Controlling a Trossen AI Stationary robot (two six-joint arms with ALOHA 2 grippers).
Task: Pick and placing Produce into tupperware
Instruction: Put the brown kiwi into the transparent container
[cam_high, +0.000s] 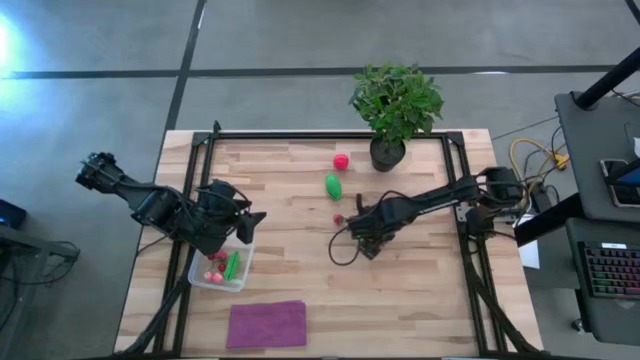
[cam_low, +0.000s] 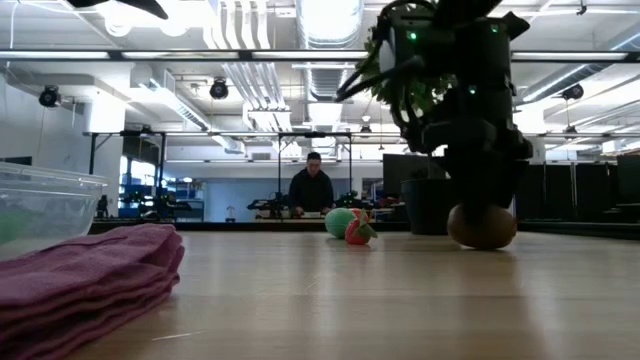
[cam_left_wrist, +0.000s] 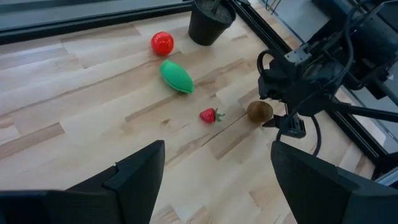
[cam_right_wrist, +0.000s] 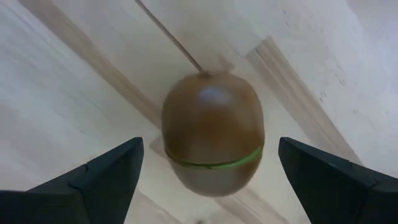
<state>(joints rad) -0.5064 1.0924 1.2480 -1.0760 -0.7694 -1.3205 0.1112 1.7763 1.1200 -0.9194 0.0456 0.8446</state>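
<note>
The brown kiwi (cam_low: 484, 230) is a long way from the tupperware and my left gripper (cam_high: 252, 210), so my right gripper should pick up the kiwi and pass it to my left gripper.
A brown kiwi-like ball (cam_right_wrist: 213, 134) rests on the wooden table right of centre. My right gripper (cam_right_wrist: 210, 142) points down over it, open, one finger on either side and neither touching it. A small strawberry (cam_high: 339, 219), a green oval piece (cam_high: 333, 186) and a red ball (cam_high: 341, 161) lie on the table farther back. The clear tupperware (cam_high: 222, 268) stands at the near left and holds red pieces and a long green piece (cam_high: 232, 264). My left gripper (cam_high: 240, 232) hangs open above the tupperware's far side with nothing between its fingers.
A potted plant (cam_high: 395, 105) stands at the table's far edge, right of the red ball. A folded purple cloth (cam_high: 266, 324) lies at the near edge beside the tupperware. A black frame (cam_high: 330, 135) runs round the table. A person sits far behind the table (cam_low: 311, 190).
</note>
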